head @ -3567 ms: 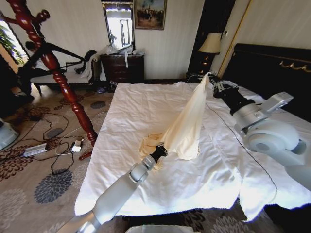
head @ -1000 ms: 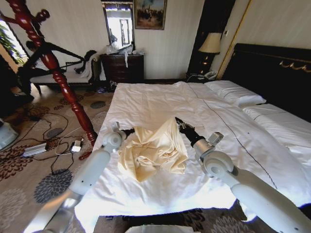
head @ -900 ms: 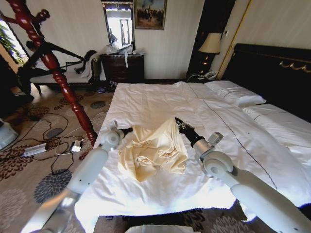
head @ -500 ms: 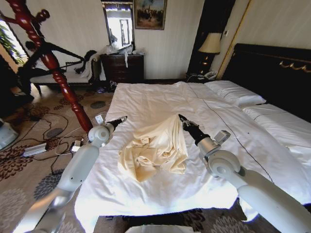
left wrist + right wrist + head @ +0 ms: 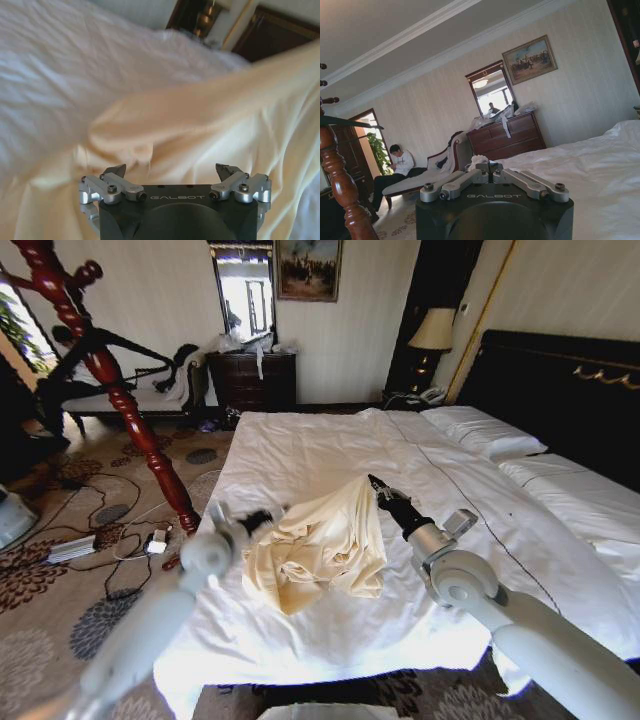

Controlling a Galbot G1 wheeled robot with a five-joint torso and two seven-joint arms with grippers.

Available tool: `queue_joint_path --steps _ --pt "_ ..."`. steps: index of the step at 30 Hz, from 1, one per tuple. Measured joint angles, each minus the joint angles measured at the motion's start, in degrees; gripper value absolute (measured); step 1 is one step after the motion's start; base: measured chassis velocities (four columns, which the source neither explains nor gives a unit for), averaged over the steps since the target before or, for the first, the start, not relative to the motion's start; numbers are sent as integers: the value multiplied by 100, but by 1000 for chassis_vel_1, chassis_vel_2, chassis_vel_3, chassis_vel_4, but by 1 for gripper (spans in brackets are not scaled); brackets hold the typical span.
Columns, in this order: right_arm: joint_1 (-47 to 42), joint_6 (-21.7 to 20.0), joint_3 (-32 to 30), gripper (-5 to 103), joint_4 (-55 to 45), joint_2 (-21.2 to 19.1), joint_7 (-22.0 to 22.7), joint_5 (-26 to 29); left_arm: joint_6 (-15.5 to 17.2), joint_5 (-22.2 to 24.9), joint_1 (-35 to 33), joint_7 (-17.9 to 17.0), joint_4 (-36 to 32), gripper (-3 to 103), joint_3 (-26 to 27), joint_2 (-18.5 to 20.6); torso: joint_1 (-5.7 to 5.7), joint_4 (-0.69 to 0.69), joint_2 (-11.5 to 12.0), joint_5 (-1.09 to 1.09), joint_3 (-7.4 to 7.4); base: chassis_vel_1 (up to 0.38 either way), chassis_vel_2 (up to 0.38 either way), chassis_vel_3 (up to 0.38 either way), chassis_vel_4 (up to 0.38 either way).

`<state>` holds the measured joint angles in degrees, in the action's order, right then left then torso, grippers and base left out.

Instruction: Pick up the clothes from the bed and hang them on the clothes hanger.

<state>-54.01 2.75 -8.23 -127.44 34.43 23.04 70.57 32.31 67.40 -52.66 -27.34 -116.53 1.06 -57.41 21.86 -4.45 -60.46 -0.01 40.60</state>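
Observation:
The heap lies bunched below a pinched peak (image 5: 370,490), so I expect the cream clothes (image 5: 318,552) to cover only the clothes hanger's leading arm when I push it in.
The cream clothes (image 5: 318,548) lie bunched on the white bed (image 5: 300,445), with one part pulled up into a peak. My right gripper (image 5: 374,486) is shut on that peak, and its closed fingers (image 5: 487,169) pinch a pale fold. My left gripper (image 5: 262,518) sits at the heap's left edge. It is open, with its fingers (image 5: 116,171) wide apart and the cream fabric (image 5: 210,115) just in front of them. The black clothes hanger (image 5: 128,343) hangs on the red-brown wooden coat stand (image 5: 120,400) left of the bed.
Cables and a power strip (image 5: 72,548) lie on the patterned carpet beside the coat stand's foot. A dark dresser (image 5: 252,380) and a chaise stand by the far wall. The black headboard (image 5: 560,370) and pillows (image 5: 485,435) are on the right.
My left gripper has opened and moved sideways to the edge of the clothes. The right gripper still holds the raised peak, now much lower.

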Motion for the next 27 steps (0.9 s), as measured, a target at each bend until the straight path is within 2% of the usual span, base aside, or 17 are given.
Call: queue_joint_path --steps 1,4,5,6,7,8,9,11,13,14,16,19,27 --pt "0 0 0 0 0 0 0 0 0 0 0 0 0 103 0 0 0 0 0 0 0 0 0 0 0" --pt "41 3 -6 0 65 9 1 -4 -2 -976 81 -56 462 94 -362 -253 1 -1 0 2 1 0 0 0 0" --pt "41 3 -6 0 65 9 1 -4 -2 -976 81 -56 462 94 -362 -253 1 -1 0 2 1 0 0 0 0" --pt "52 3 -6 0 82 30 0 -13 -30 -1235 176 -72 659 89 -466 -363 2 0 0 2 1 0 0 0 0" --pt "55 3 -6 0 91 42 -2 -23 -69 -1431 246 -72 800 89 -546 -443 2 -1 0 2 1 0 0 0 0" --pt "55 3 -6 0 99 50 -4 -32 -101 -1582 297 -71 906 85 -603 -508 2 -1 0 2 1 0 0 0 0" --pt "52 4 2 0 115 61 -13 -57 -193 -2037 430 -44 1260 79 -767 -735 2 -3 0 2 1 0 0 0 0" --pt "50 3 8 0 118 65 -16 -64 -216 -2143 457 -40 1369 76 -806 -806 2 -3 1 3 1 0 0 0 0" --pt "49 4 18 0 121 70 -21 -74 -295 -2390 503 -34 1605 76 -888 -977 2 -2 0 3 1 0 0 0 0" --pt "52 3 22 0 121 79 -24 -75 -390 -2669 525 -24 1836 72 -972 -1172 2 -2 1 1 1 0 0 0 0" --pt "56 1 23 0 121 83 -24 -75 -428 -2786 521 -13 1915 72 -1004 -1256 2 -2 1 1 1 0 0 0 0" --pt "50 0 21 0 117 84 -25 -76 -595 -3103 424 7 2106 63 -996 -1533 2 -1 1 2 1 0 0 0 0" --pt "-7 -5 -26 0 48 37 -8 -86 -794 -3516 245 36 2177 57 -864 -1950 2 -2 0 1 1 0 0 0 0"
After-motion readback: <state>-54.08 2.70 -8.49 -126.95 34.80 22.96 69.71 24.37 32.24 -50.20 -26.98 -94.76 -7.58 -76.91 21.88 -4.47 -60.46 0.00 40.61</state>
